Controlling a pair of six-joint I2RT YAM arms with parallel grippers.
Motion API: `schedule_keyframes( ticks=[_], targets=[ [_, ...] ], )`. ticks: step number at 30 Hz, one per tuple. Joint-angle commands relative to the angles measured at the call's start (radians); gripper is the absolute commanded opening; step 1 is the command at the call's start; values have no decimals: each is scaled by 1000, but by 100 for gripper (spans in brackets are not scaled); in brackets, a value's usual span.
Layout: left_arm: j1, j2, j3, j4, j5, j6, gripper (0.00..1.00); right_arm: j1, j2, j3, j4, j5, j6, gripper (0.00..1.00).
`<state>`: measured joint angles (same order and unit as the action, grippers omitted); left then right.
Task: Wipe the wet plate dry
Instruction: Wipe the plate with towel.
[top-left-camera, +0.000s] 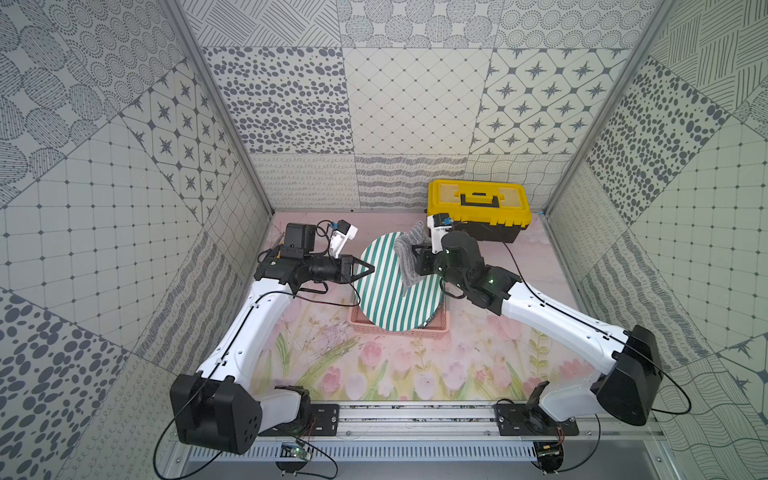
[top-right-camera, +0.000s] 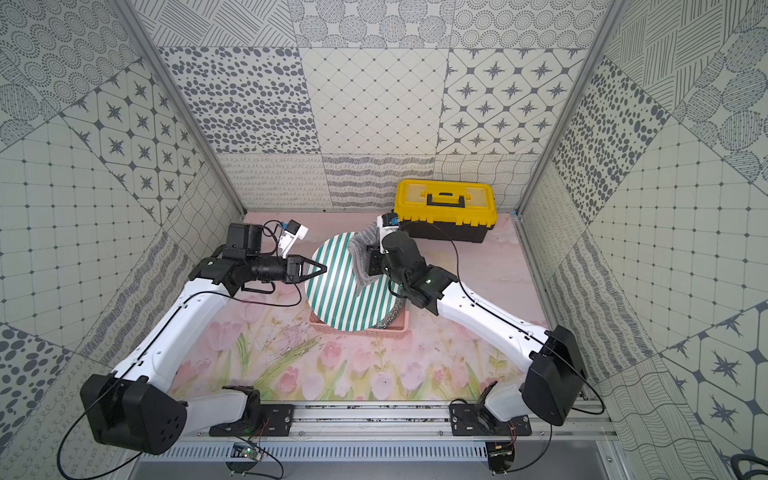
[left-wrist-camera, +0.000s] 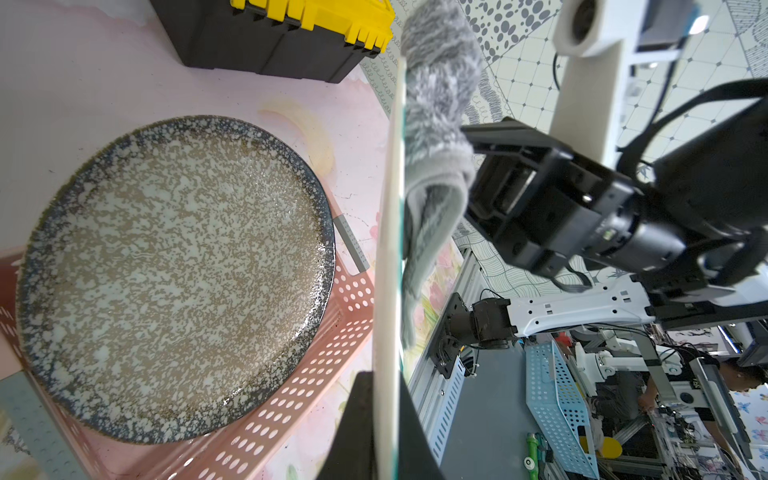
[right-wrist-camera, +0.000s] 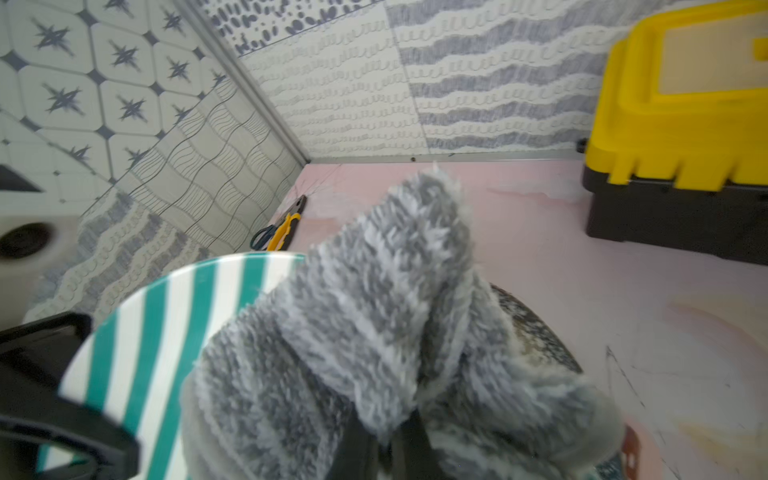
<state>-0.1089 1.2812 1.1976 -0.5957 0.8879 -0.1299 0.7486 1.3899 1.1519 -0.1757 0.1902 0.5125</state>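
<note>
The grey cloth extends over the striped plate's upper rim, so the robot's right gripper should brush the cloth back down toward the plate's lower rim.
A green-and-white striped plate hangs tilted on edge above a pink basket. My left gripper is shut on its left rim. In the left wrist view the plate shows edge-on between the two black fingers of the left gripper. My right gripper is shut on a fluffy grey cloth, which lies against the plate's striped face near its upper right. The cloth hides the right fingertips in both top views.
A speckled dark-rimmed plate lies in the pink basket under the striped one. A yellow and black toolbox stands at the back right. Scissors lie by the back left wall.
</note>
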Motion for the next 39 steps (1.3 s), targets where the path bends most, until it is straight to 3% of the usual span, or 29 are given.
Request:
schedule_keyframes(
  ticks=[1, 8, 17, 21, 28, 33, 39],
  targets=[
    [-12, -4, 44, 114, 229, 1, 0, -33, -31, -85, -55, 44, 58, 0],
    [-12, 18, 45, 191, 219, -64, 0, 1, -45, -98, -47, 33, 33, 0],
    [-13, 28, 16, 249, 214, -111, 0, 194, 121, 80, 42, -40, -78, 0],
    [-14, 26, 13, 259, 215, -126, 0, 224, 187, 153, 60, -84, -59, 0],
    [-14, 26, 32, 278, 214, -171, 0, 201, 140, 86, 68, -33, -18, 0],
    [-14, 30, 50, 295, 214, -195, 0, 72, 14, -81, 50, -18, 67, 0],
    [-14, 33, 63, 303, 211, -205, 0, -38, -109, -219, 2, 8, 72, 0]
  ],
)
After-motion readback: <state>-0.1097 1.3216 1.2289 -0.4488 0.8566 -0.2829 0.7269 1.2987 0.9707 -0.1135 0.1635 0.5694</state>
